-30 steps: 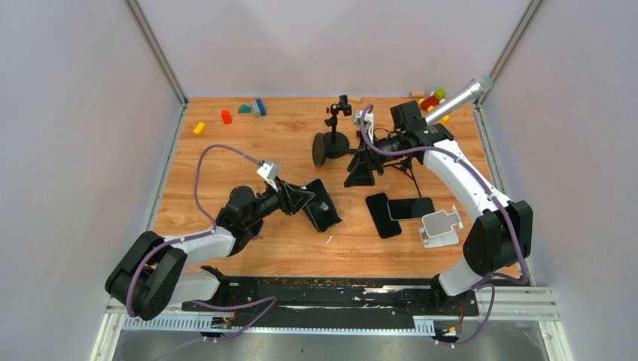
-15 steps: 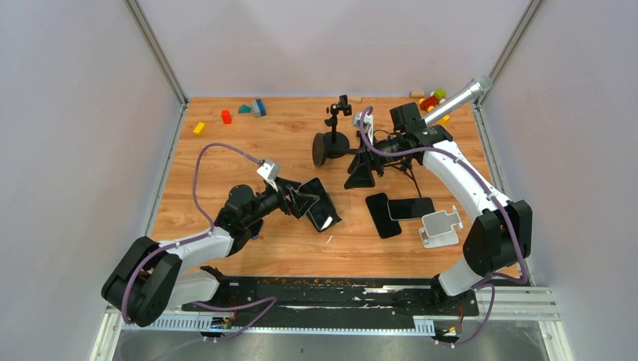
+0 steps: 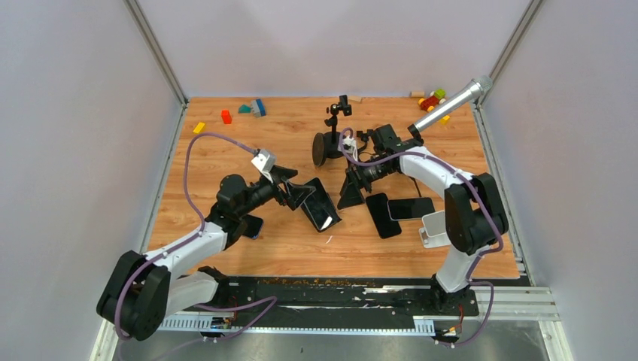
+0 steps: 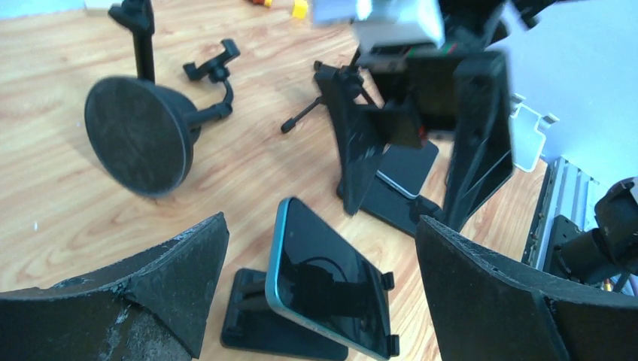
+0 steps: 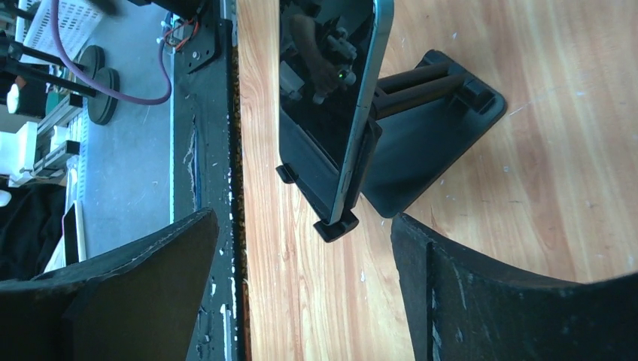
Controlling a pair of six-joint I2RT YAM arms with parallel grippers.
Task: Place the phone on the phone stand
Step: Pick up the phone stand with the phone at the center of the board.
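Note:
My gripper will move the phone, and the phone stand (image 5: 432,124) will come along with it, because the phone's edge sits in the hooked rim (image 5: 337,225), close against the back plate.
The phone (image 3: 321,205), dark-screened with a pale blue rim, leans tilted on the black phone stand (image 3: 331,222) near the table's middle. In the left wrist view the phone (image 4: 331,289) rests against the stand's (image 4: 256,323) lower lip, ahead of and between my wide-spread fingers. My left gripper (image 3: 299,193) is open just left of it, touching nothing. My right gripper (image 3: 349,194) is open just right of it. The right wrist view shows the phone (image 5: 331,98) at a slant on its stand (image 5: 432,131), beyond the empty gap of my right gripper (image 5: 302,222).
Two more dark phones (image 3: 382,215) (image 3: 411,207) lie flat right of the stand, with a white stand (image 3: 439,228) beside them. A black round-based holder (image 3: 329,144) stands behind. A silver cylinder (image 3: 450,103) and coloured blocks (image 3: 226,116) lie at the back.
My left gripper has opened off the phone, leaving it on the stand, and drawn back slightly. The right arm swung down toward the phone's right side and opened wider.

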